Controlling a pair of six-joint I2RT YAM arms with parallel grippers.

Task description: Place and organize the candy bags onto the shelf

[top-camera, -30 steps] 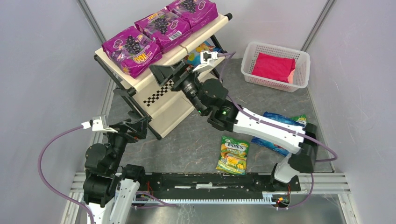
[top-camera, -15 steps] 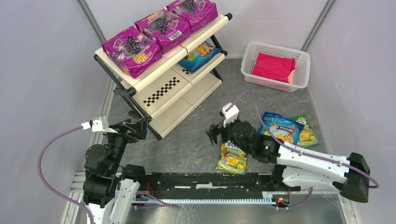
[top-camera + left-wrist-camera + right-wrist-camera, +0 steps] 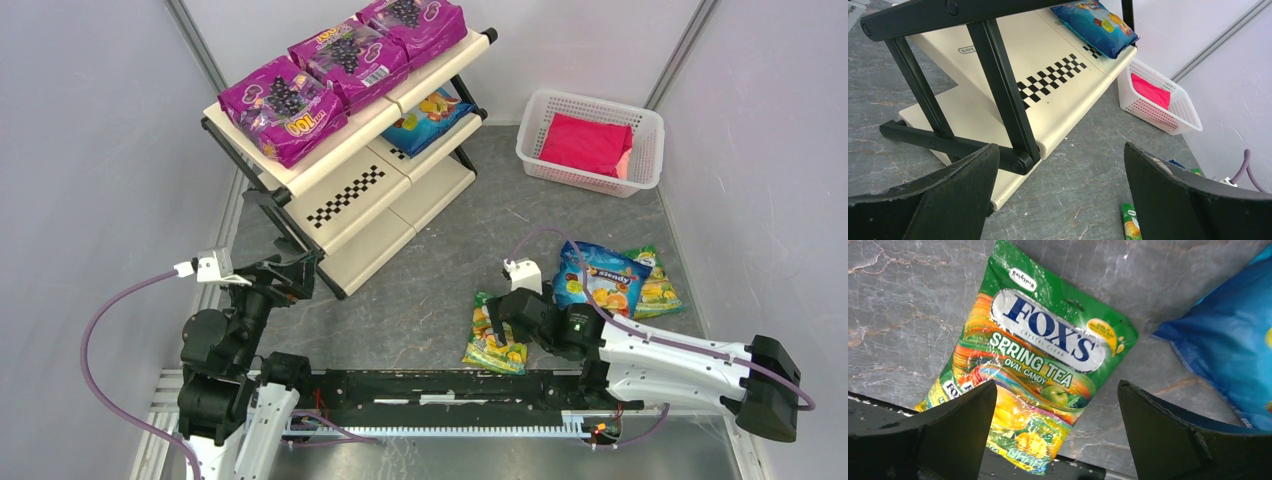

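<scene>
The Fox's bag's lower end (image 3: 496,364) rests against the black rail, so next my right gripper moves the bag toward the shelf and turns it before picking it up.
Three magenta grape bags (image 3: 340,60) lie on the top tier of the cream shelf (image 3: 345,200). A blue bag (image 3: 430,112) lies on its middle tier and shows in the left wrist view (image 3: 1098,22). My right gripper (image 3: 497,330) is open and empty, just over a green-yellow Fox's bag (image 3: 1038,355) on the table, with one finger over the bag's lower half (image 3: 1056,390) and the other beside the bag. Another blue bag (image 3: 600,280) and a green-yellow bag (image 3: 658,288) lie to its right. My left gripper (image 3: 300,270) is open and empty by the shelf's near foot (image 3: 1062,150).
A white perforated basket (image 3: 585,100) with a plain pink-red bundle (image 3: 585,143) stands at the back right. The shelf's black frame legs (image 3: 1003,95) are right in front of the left gripper. A black rail (image 3: 450,385) runs along the near edge.
My right arm has pulled back from the shelf, leaving the blue bag on the middle tier, and has swung down over the Fox's bag. The left arm has not moved.
</scene>
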